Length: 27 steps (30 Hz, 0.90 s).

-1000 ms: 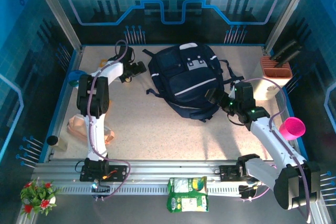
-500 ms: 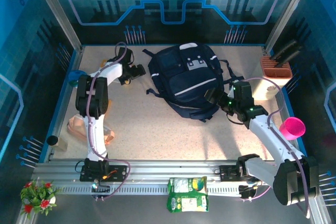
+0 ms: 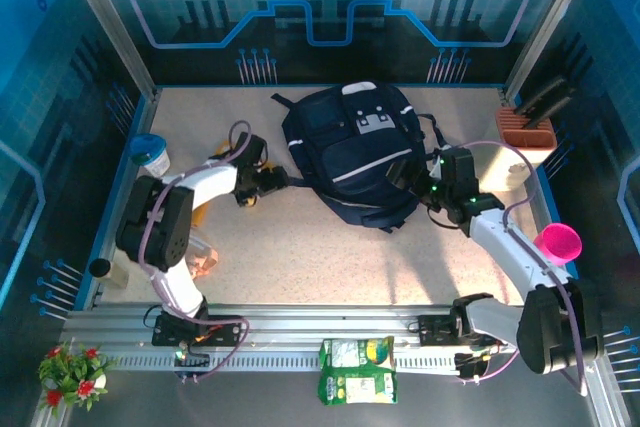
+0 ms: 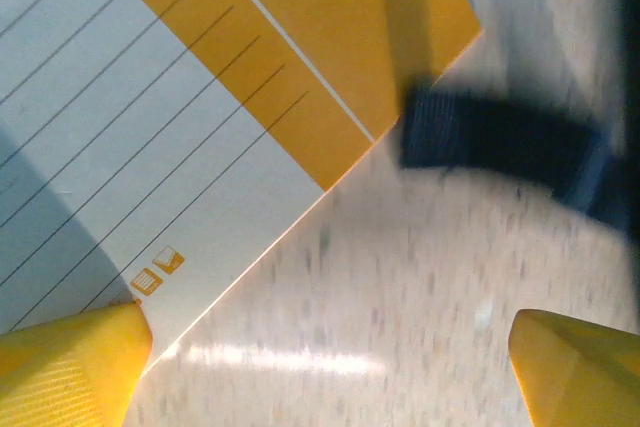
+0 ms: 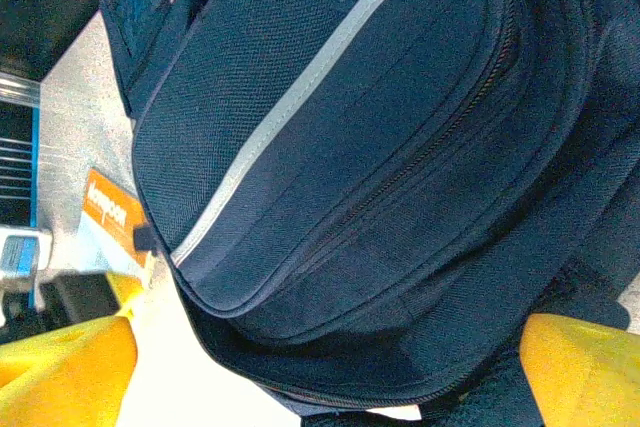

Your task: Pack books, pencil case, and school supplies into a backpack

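The notepad (image 4: 150,122) lies flat under my open left gripper, so my right gripper should steady its orange edge (image 4: 435,17) while my left gripper takes the opposite white edge.
The navy backpack (image 3: 350,152) with a pale stripe lies in the middle of the table, and the right wrist view looks straight at its front pocket (image 5: 370,167). My left gripper (image 3: 275,179) hovers open just left of the backpack. In its wrist view it (image 4: 330,377) has bare table between its yellow fingertips (image 4: 60,372). An orange-edged lined notepad (image 4: 150,117) lies beside them, and a dark backpack strap (image 4: 490,137) is ahead. My right gripper (image 3: 408,179) is open at the backpack's right lower side (image 5: 325,377), holding nothing. The pencil case is out of view.
A blue-lidded tub (image 3: 150,154) stands at the left edge. A white knife block with an orange-brown top is at the right, and a pink cup (image 3: 557,244) is nearer. A peach-orange item (image 3: 203,259) lies under the left arm. A green packet (image 3: 358,369) rests on the front rail.
My left arm has moved a little nearer, keeping its gripper beside the backpack. The right gripper has edged farther in toward the backpack.
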Motion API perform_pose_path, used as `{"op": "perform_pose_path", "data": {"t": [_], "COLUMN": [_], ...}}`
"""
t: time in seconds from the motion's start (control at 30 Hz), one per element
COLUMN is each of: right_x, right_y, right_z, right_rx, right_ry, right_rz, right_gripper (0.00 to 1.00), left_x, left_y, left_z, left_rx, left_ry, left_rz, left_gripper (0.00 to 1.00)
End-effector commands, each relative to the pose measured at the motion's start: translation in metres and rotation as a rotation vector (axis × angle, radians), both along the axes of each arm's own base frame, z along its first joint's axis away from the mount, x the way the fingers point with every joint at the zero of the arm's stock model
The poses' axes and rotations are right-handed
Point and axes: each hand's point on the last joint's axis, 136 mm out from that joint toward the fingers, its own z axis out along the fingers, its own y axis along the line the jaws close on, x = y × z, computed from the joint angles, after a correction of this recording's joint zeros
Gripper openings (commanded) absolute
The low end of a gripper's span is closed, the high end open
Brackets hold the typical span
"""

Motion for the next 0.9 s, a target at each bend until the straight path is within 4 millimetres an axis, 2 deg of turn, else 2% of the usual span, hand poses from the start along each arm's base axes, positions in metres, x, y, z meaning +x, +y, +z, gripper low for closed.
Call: {"op": "perform_pose_path", "data": {"t": [0.0, 0.13, 0.2, 0.23, 0.37, 0.5, 0.57, 0.73, 0.87], "right_x": [0.016, 0.024, 0.025, 0.03, 0.031, 0.023, 0.018, 0.011, 0.007], "right_y": [0.019, 0.043, 0.057, 0.065, 0.103, 0.158, 0.184, 0.243, 0.276], "right_z": [0.024, 0.027, 0.023, 0.029, 0.029, 0.023, 0.016, -0.013, -0.04], "right_rx": [-0.013, -0.046, -0.065, -0.071, -0.117, -0.151, -0.163, -0.159, -0.181], "right_ry": [-0.089, -0.104, -0.1, -0.114, -0.131, -0.124, -0.113, -0.035, 0.029], "right_rz": [0.065, 0.138, 0.179, 0.199, 0.322, 0.493, 0.563, 0.703, 0.772], "right_gripper": [0.98, 0.96, 0.95, 0.95, 0.93, 0.87, 0.83, 0.61, 0.49], "left_x": [-0.071, -0.112, -0.122, -0.123, -0.106, -0.082, -0.073, -0.064, -0.059], "left_y": [-0.013, -0.024, -0.026, -0.026, -0.021, -0.003, 0.014, 0.057, 0.075], "left_z": [-0.025, -0.028, -0.023, -0.017, 0.012, 0.037, 0.042, 0.05, 0.051], "left_rx": [-0.043, -0.049, -0.043, -0.04, -0.012, -0.017, -0.025, -0.013, -0.009], "left_ry": [0.19, 0.247, 0.249, 0.239, 0.134, 0.043, 0.021, -0.021, -0.046], "left_rz": [0.011, -0.033, -0.054, -0.06, -0.062, -0.007, 0.059, 0.212, 0.278], "left_gripper": [0.95, 0.95, 0.95, 0.95, 0.99, 0.99, 0.99, 0.96, 0.91]}}
